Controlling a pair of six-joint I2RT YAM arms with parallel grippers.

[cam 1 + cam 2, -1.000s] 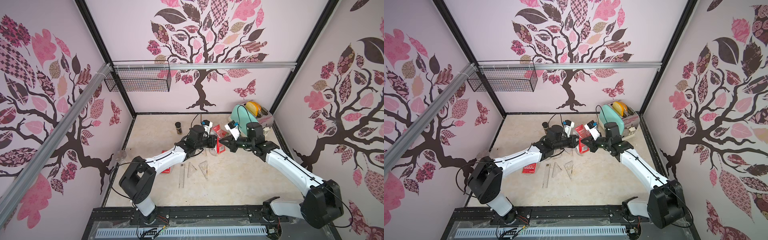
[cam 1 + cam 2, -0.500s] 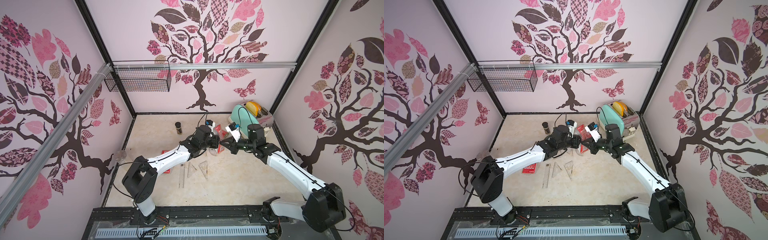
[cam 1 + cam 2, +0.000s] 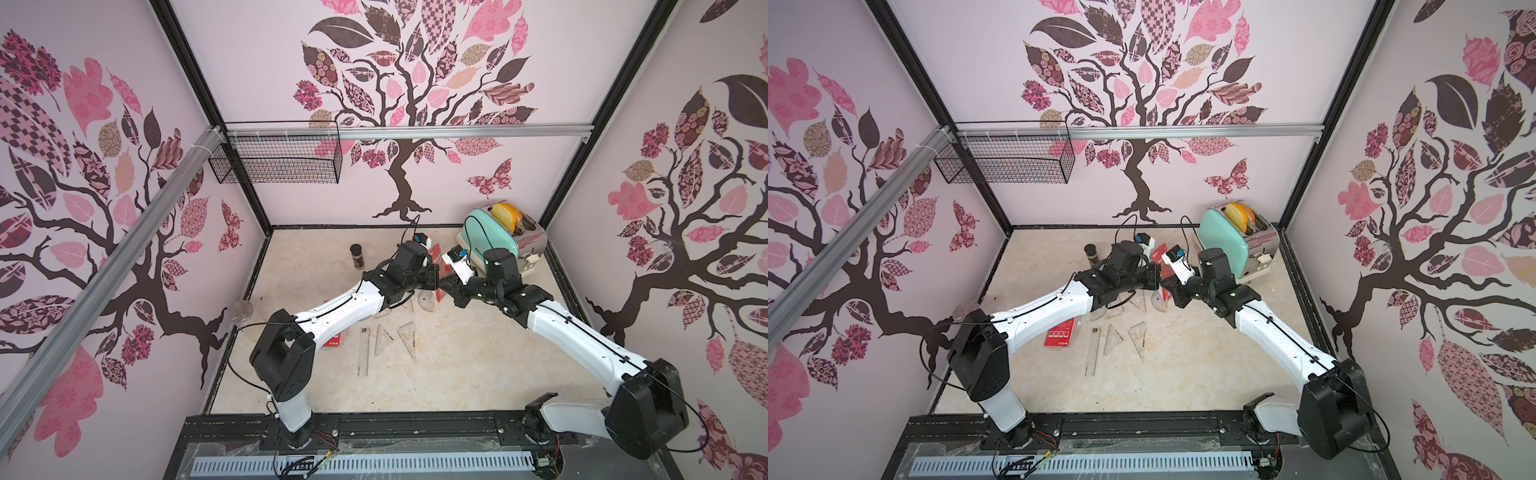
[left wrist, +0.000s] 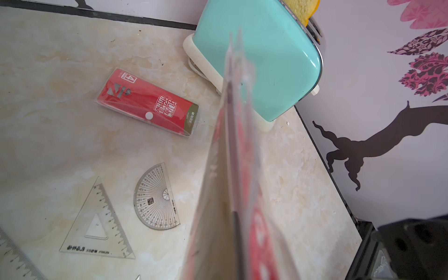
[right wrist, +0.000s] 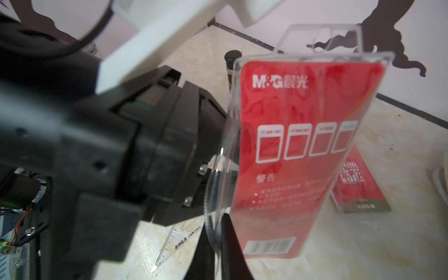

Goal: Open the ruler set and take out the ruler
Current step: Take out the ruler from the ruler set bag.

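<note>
I carry on with the ruler set's side edge (image 5: 215,198) in my right gripper's fingers to the free space before the mint toaster (image 3: 513,344) and let go there.
The ruler set (image 5: 298,145) is a clear pouch with a red M&G card, held upright in the air between both arms. In the left wrist view it runs edge-on (image 4: 232,169) away from my left gripper (image 4: 236,271), which is shut on it. My right gripper (image 5: 215,219) is shut on a clear curved piece at the pouch's side edge; I cannot tell whether it is the flap or a protractor. In both top views the left gripper (image 3: 432,278) (image 3: 1154,280) and the right gripper (image 3: 449,287) (image 3: 1169,287) almost touch. No ruler shows inside the pouch.
A second red pouch (image 4: 148,104) lies shut beside the mint toaster (image 3: 494,237). A third red pouch (image 3: 1061,332) lies under the left arm. A loose straight ruler (image 3: 363,351), set squares (image 3: 409,336), a protractor (image 4: 155,196) and a spice jar (image 3: 356,255) sit on the table.
The left gripper has moved right toward the right gripper, closing the gap between them. Both stay shut on the pouch.
</note>
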